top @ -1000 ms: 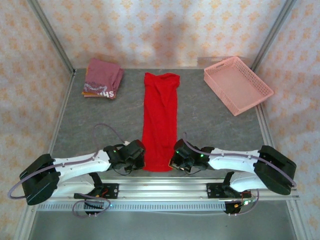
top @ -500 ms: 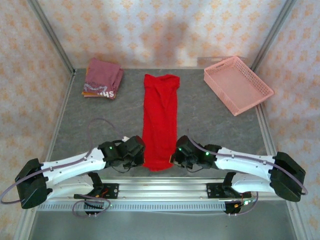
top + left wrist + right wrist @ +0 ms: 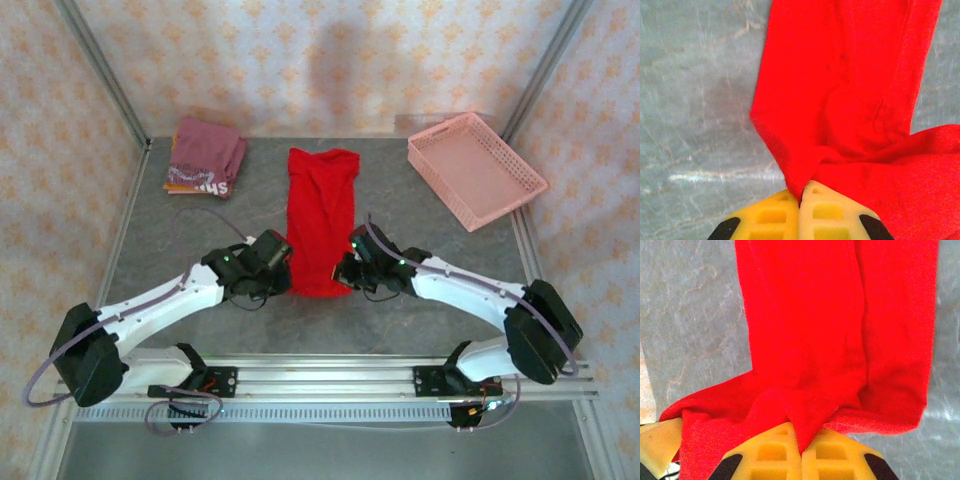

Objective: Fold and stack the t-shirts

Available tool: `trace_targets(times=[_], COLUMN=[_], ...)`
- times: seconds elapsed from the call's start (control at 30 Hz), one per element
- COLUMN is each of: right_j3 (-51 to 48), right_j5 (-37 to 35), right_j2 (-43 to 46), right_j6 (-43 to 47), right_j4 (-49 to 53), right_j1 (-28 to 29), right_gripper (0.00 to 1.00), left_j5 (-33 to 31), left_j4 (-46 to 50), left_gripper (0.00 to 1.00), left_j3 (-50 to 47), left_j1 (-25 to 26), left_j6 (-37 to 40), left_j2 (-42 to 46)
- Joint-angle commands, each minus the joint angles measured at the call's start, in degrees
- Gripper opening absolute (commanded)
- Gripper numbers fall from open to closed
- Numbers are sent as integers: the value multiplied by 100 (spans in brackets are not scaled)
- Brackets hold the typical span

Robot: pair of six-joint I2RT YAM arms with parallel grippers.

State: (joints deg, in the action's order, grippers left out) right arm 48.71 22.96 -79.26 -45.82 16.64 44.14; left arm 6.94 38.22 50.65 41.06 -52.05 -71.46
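Both corners of the red t-shirt's near end (image 3: 319, 287) are held by the robot's grippers, so the right gripper keeps folding that end forward until it lies over the t-shirt's middle (image 3: 321, 227).
A bright red t-shirt (image 3: 321, 215) lies as a long narrow strip down the middle of the grey table, its near end lifted and doubled over. My left gripper (image 3: 283, 265) is shut on the near left corner of the red cloth (image 3: 850, 100), pinched between yellow fingertips (image 3: 765, 217). My right gripper (image 3: 348, 270) is shut on the near right corner of the red shirt (image 3: 840, 330). A folded maroon-pink t-shirt (image 3: 207, 152) with white lettering sits at the far left on top of an orange one (image 3: 180, 186).
A pink plastic lattice basket (image 3: 475, 168) stands at the far right. Metal frame posts (image 3: 100, 70) rise at the back corners, and a rail (image 3: 320, 380) runs along the near edge. Bare grey table (image 3: 180, 240) lies on both sides of the red strip.
Both grippers have carried the near end of the red shirt away from the rail, toward the far side. The strip is now shorter on the table.
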Motion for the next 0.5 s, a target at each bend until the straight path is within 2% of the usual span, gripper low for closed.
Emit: trace_targets(times=[0.0, 0.17, 0.47], right_j3=[436, 988, 1572], right_j5=[55, -4, 225], right_j2=[-303, -811, -1535], right_j6=[661, 1094, 1471], right_j4=[206, 480, 429], right_j1=[-238, -633, -1244], right_gripper=[0, 0, 0], left_j5=[-239, -206, -34], left_j4=[174, 107, -128], left_gripper=[0, 0, 0], left_j3=[379, 877, 1634], left_j1=[-280, -710, -1156], left_j6=[558, 994, 1463], left_j2=[-246, -760, -1645])
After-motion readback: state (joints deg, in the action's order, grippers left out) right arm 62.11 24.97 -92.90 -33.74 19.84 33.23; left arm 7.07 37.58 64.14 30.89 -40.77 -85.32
